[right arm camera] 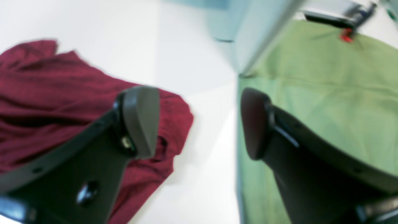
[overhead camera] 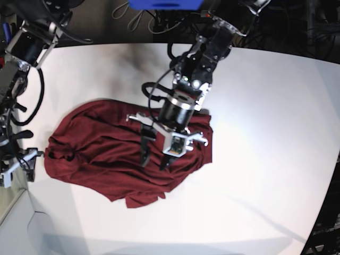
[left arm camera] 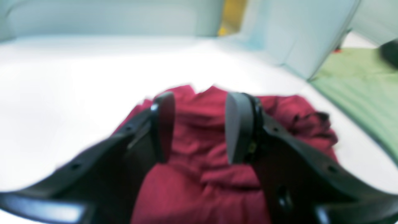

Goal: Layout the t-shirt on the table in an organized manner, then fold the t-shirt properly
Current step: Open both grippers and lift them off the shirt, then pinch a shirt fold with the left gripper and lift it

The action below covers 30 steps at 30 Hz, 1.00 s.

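Observation:
I can see that deep folds (overhead camera: 121,142) gather the maroon t-shirt into a heap, so I expect its crumpled end to unfold and stretch far past the heap when I pull it.
The maroon t-shirt (overhead camera: 101,151) lies crumpled on the white table (overhead camera: 255,106), left of centre. My left gripper (overhead camera: 154,158) hangs over the shirt's right part, open. In the left wrist view the left gripper (left arm camera: 200,127) has a clear gap, with wrinkled t-shirt (left arm camera: 199,186) below it and bare table (left arm camera: 62,77) beyond. My right gripper (right arm camera: 199,124) is open at the shirt's left end by the table's edge. One of its fingers (right arm camera: 141,121) is over the t-shirt (right arm camera: 46,93), the other over the green floor. Neither gripper holds cloth.
A green floor covering (right arm camera: 326,93) lies beyond the table edge, also in the left wrist view as green floor (left arm camera: 357,87). Pale panels (left arm camera: 295,37) stand past the table. Cables (overhead camera: 133,16) hang behind the table's far side. The table's dark rim (overhead camera: 332,175) curves at the right.

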Available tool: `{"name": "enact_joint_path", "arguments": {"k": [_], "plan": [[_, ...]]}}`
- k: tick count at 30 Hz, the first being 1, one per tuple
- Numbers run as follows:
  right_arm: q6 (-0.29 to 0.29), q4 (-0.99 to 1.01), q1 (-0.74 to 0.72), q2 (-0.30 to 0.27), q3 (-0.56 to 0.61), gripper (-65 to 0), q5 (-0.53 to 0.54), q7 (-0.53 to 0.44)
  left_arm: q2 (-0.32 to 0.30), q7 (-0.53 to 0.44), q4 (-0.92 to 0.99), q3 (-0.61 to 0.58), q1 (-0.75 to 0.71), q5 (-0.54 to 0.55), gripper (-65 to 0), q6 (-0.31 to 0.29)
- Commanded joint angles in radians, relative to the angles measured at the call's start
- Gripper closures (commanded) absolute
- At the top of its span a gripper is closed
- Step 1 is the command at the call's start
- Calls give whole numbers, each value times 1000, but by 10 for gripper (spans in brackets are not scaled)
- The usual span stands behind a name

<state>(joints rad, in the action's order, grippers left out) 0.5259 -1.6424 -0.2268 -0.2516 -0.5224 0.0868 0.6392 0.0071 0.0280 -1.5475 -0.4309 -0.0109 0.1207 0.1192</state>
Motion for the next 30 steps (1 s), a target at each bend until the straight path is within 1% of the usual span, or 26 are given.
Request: {"name": "enact_joint_path", "arguments": {"k": [1,4,6,8,10,15,18,21,25,28,30], "plan": [[-2,-51,7,2,-8,-423,18,-28,0,-26,-24,17,1,-3,-267,-6],[-2,-158,99,47,-6,-423,20,-28,-2,-26,-64,59,-37,-3,-267,-6],[1,-227,174,97,0,-423,20,-28,-2,-26,-94,94,-71,-3,-267,-6],[32,-276,249,142,28,-423,17,-31,-2,-26,-123,131,-110,-3,-267,-6],[59,-289,307,174,57,-421,15,-35,-2,-26,-140,163,-145,-3,-267,-6],[66,-285,393,232,81,-420,18,-37,0,-27,-127,212,-208,-3,-267,-6],[67,-285,422,252,91,-420,18,-37,1,-27,-127,217,-232,-3,-267,-6],[67,-287,449,255,133,-420,17,-37,0,-27,-127,223,-260,-3,-267,-6],[67,-287,481,255,187,-419,15,-37,0,-29,-110,298,-280,-5,-267,-6],[67,-285,502,255,219,-419,15,-37,6,-32,-58,350,-268,-5,-267,-6],[67,-285,516,257,236,-419,15,-37,9,-30,-38,360,-238,-2,-267,-6]]}}
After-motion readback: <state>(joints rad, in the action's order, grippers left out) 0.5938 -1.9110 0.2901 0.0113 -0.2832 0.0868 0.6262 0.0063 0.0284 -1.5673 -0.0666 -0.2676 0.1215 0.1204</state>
